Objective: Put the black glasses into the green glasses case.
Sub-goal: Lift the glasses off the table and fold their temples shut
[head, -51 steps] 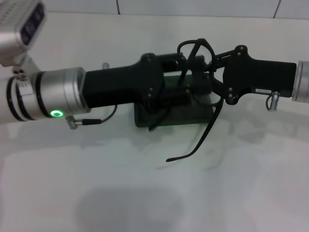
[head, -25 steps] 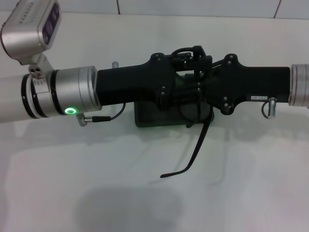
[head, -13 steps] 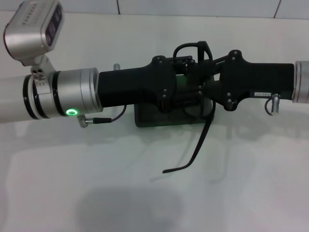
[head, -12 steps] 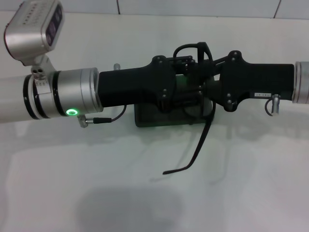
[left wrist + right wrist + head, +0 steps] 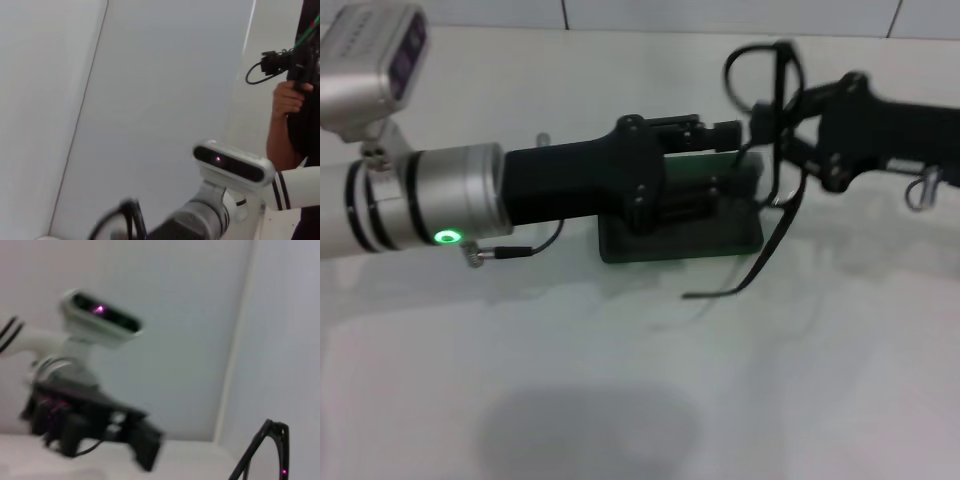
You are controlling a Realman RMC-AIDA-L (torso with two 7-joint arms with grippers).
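Observation:
A temple arm of the black glasses (image 5: 767, 250) is sticking out from the glasses' frame. My left gripper should push it folded before the glasses go into the case (image 5: 670, 244).
The green glasses case (image 5: 680, 240) lies on the white table at mid view, with a lighter green strip of its lid showing above it. My left gripper (image 5: 705, 170) reaches in from the left and hovers right over the case. At the upper right my right gripper (image 5: 782, 125) is shut on the black glasses (image 5: 757, 70). They hang over the right end of the case, one long temple arm (image 5: 760, 255) dangling past its front edge. The right wrist view shows part of the frame (image 5: 265, 450), and the left wrist view shows a blurred rim (image 5: 127, 220).
The white table (image 5: 620, 380) stretches toward me, with a tiled wall behind it. A thin cable (image 5: 520, 250) loops under the left wrist. A person (image 5: 292, 100) holding a device stands off to the side in the left wrist view.
My right gripper has pulled up and to the right with the glasses, away from the case and the left gripper. The left arm has shifted slightly left.

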